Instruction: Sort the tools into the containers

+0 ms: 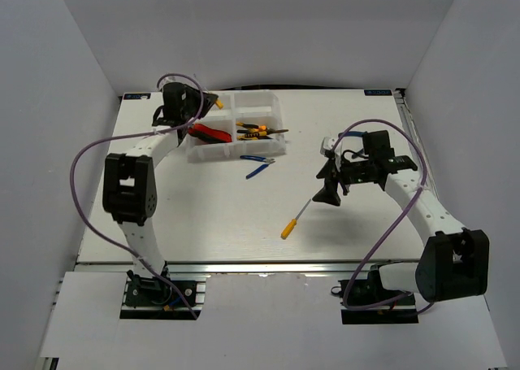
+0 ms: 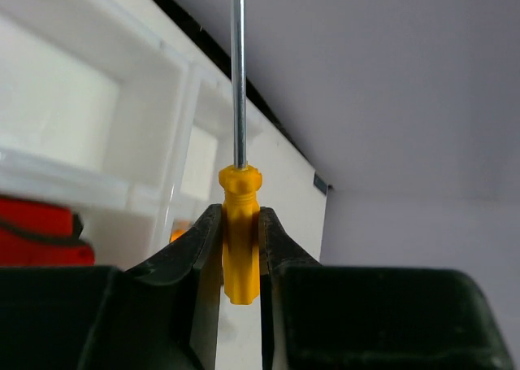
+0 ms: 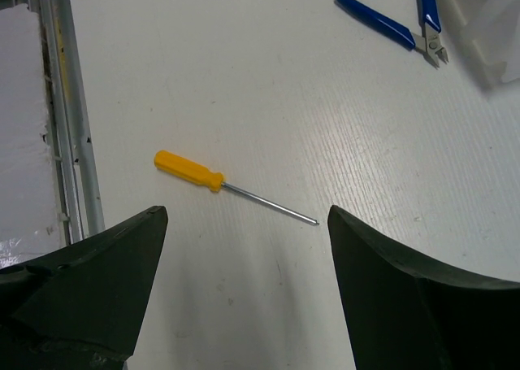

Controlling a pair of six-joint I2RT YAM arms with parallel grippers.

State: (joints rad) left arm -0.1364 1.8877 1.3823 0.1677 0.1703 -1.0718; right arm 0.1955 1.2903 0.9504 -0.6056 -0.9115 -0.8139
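The yellow handle (image 1: 218,103) is hanging above the empty compartment (image 1: 214,111) behind the red-and-black cutters, so the robot's left gripper should soon open and let the screwdriver drop in from above.
My left gripper (image 1: 205,103) hangs over the back left of the white organiser tray (image 1: 275,110), shut on the yellow handle of a thin screwdriver (image 2: 240,240); the steel shaft points away from the jaws. Its handle shows in the top view (image 1: 219,105). Red-and-black cutters (image 1: 208,132) lie in a front left compartment, and yellow-and-black pliers (image 1: 258,130) in the front right one. Blue-handled pliers (image 1: 258,165) lie on the table in front of the tray. A second yellow screwdriver (image 1: 296,219) lies on the table; my right gripper (image 3: 245,215) is open above it (image 3: 193,171), empty.
The table's near edge has a metal rail (image 3: 69,118) close to the loose screwdriver. The blue pliers (image 3: 396,27) and a tray corner (image 3: 497,37) show at the top right of the right wrist view. Grey walls enclose the table on three sides.
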